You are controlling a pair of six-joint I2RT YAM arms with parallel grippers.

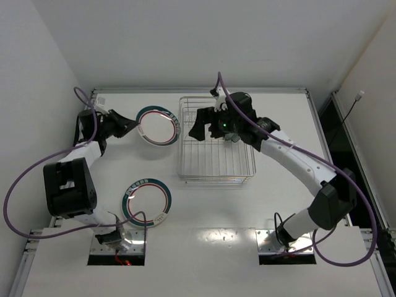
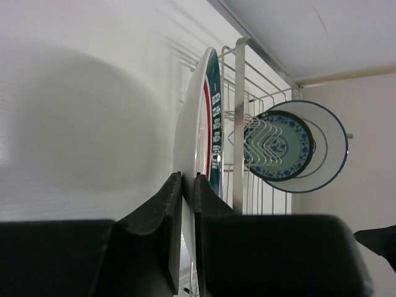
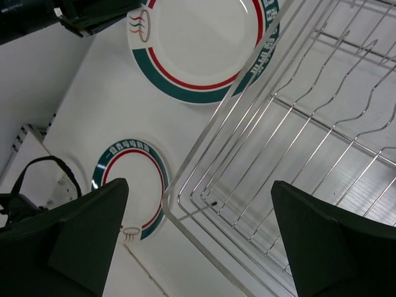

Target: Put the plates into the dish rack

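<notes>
The white plate in my left gripper is short of the slots beside the standing plates [image 1: 232, 137], so next my right gripper grabs the plate's free rim [image 1: 177, 127] and puts the plate in the rack.
My left gripper [image 1: 128, 125] [image 2: 187, 179] is shut on the rim of a white plate with teal-and-red rim rings [image 1: 158, 125] [image 2: 193, 117]. It holds the plate tilted just left of the silver wire dish rack [image 1: 213, 158] [image 2: 240, 86]. A second ringed plate [image 1: 147, 201] [image 3: 129, 185] lies flat on the table. A small teal patterned plate [image 2: 281, 145] and a white dark-rimmed plate [image 2: 328, 145] stand in the rack's far part, mostly hidden under my right arm in the top view. My right gripper [image 1: 207, 122] [image 3: 198, 185] is open and empty above the rack's left side.
The held plate [image 3: 198, 43] and my left gripper [image 3: 93, 15] show at the top of the right wrist view. The rack's tines [image 3: 322, 111] stand in rows. White walls enclose the table [image 1: 247, 204] at back and sides. Purple cables loop off both arms.
</notes>
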